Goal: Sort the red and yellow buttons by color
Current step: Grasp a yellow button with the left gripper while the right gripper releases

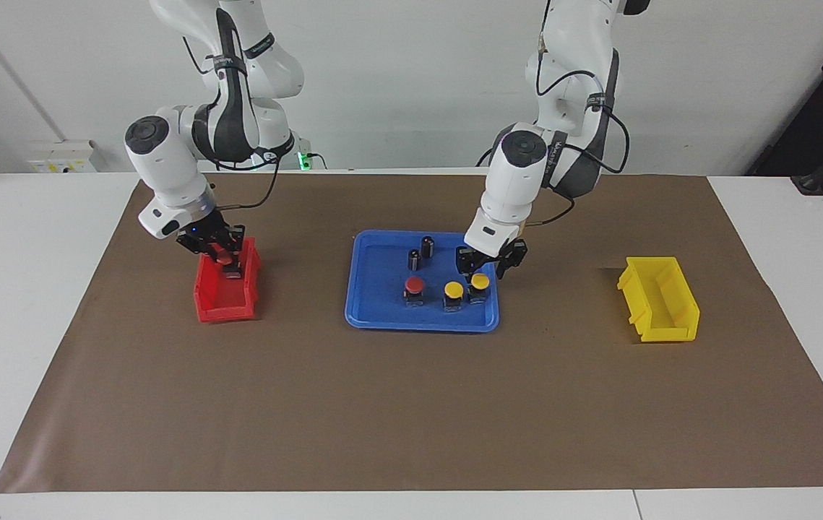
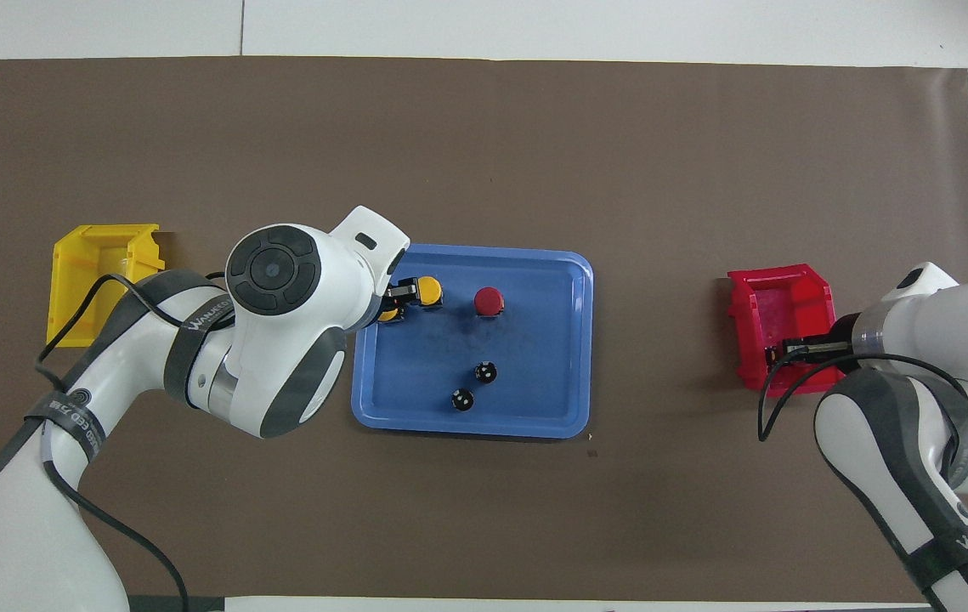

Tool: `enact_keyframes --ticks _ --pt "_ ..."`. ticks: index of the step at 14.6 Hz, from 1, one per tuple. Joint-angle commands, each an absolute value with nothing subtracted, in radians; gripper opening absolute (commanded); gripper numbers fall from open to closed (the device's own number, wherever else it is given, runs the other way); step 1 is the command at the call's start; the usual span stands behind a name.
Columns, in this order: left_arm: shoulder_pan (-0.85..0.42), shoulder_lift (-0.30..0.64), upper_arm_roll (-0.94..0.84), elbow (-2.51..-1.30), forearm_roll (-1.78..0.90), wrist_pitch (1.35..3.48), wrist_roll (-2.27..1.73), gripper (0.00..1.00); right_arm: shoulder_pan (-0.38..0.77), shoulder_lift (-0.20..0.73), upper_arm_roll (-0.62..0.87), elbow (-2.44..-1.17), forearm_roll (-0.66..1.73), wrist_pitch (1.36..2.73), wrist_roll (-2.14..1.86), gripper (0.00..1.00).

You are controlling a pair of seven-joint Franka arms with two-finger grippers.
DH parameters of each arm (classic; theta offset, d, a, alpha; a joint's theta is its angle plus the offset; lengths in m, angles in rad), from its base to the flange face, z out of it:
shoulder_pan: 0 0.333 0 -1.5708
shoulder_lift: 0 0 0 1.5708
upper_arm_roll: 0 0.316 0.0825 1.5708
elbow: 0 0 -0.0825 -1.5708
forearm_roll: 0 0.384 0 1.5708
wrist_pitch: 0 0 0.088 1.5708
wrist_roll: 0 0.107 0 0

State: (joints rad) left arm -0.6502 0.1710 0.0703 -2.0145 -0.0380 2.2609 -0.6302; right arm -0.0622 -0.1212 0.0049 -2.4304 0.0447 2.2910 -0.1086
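The yellow button (image 2: pixel 429 291) has a wide cap on top of a narrower black base (image 2: pixel 433 305), so the button will tip over onto its side when I put it in the yellow bin.
My right gripper (image 1: pixel 217 249) is shut on a red button (image 1: pixel 223 256) and holds it just over the red bin (image 1: pixel 212 303), above the bin's end nearer to the robots. Inside the blue tray (image 1: pixel 382 318) stand another red button (image 1: pixel 414 284) and two yellow buttons. My left gripper (image 1: pixel 485 271) is open and low over the yellow button (image 1: pixel 480 281) at the left arm's end of the row, its fingers on either side of the cap. The other yellow button (image 1: pixel 453 290) stands beside it. In the overhead view the left arm hides most of that button (image 2: pixel 386 314).
Two small dark cylinders (image 1: pixel 414 258) (image 1: pixel 427 245) stand in the tray, nearer to the robots than the buttons. A yellow bin (image 1: pixel 660 300) sits on the brown mat toward the left arm's end of the table.
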Motion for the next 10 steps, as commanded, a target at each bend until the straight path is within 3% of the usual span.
enact_keyframes --ticks 1,2,3,4,5,6,7,10 --pt "-0.673 0.158 0.084 -2.066 -0.040 2.324 -0.637 0.72 -0.077 -0.135 0.012 -2.467 0.061 2.322 -0.141 0.30" --pt "-0.681 0.161 0.086 -2.071 -0.040 2.329 -0.640 0.72 -0.072 -0.137 0.012 -2.474 0.061 2.341 -0.140 0.37" --pt "-0.683 0.166 0.086 -2.071 -0.040 2.333 -0.641 0.72 -0.072 -0.137 0.012 -2.476 0.061 2.342 -0.140 0.55" --pt "-0.683 0.166 0.086 -2.071 -0.040 2.333 -0.640 0.71 -0.072 -0.137 0.012 -2.476 0.061 2.341 -0.141 0.59" --pt "-0.683 0.166 0.086 -2.071 -0.040 2.332 -0.643 0.57 -0.072 -0.137 0.012 -2.474 0.061 2.339 -0.143 0.59" --pt "-0.683 0.166 0.086 -2.069 -0.040 2.329 -0.644 0.25 -0.072 -0.133 0.012 -2.470 0.061 2.338 -0.141 0.59" --pt "-0.683 0.166 0.086 -2.068 -0.040 2.329 -0.643 0.02 -0.072 -0.130 0.012 -2.458 0.060 2.329 -0.141 0.59" --pt "-0.681 0.166 0.086 -2.011 -0.048 2.254 -0.644 0.01 -0.072 -0.094 0.012 -2.334 0.058 2.211 -0.143 0.59"
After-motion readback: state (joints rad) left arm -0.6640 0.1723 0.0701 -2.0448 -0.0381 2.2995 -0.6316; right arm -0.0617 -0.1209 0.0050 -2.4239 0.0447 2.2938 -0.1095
